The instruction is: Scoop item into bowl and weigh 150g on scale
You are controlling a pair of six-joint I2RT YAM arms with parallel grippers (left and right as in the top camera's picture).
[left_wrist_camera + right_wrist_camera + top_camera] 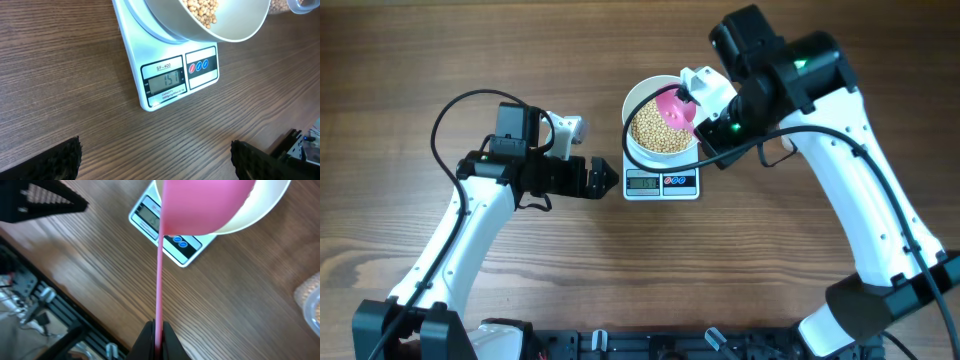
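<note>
The scale's display (pixel 171 80) shows more than 150g under the white bowl, so my right gripper needs to lower the pink scoop into the bowl's beans (pixel 655 132) and take some out.
The white bowl (pixel 632 105) stands on the small white scale (pixel 662 184) and is heaped with pale-tan beans (pixel 655 130). A pink scoop (pixel 677 108) hangs over the bowl's right side. My right gripper (pixel 159 327) is shut on the scoop's thin handle (pixel 159 280), and the scoop's underside (pixel 200 205) hides the beans in that view. My left gripper (pixel 155 155) is open and empty, low over the wood just left of the scale (pixel 131 57). The lit display (pixel 165 82) faces it, under the bowl (pixel 225 25) of beans (pixel 202 10).
A clear tub of beans (pixel 310 295) shows at the right edge of the right wrist view, and a bit of the tub (pixel 287 5) sits behind the bowl in the left wrist view. A dark metal rack (pixel 40 305) runs along the table's front edge.
</note>
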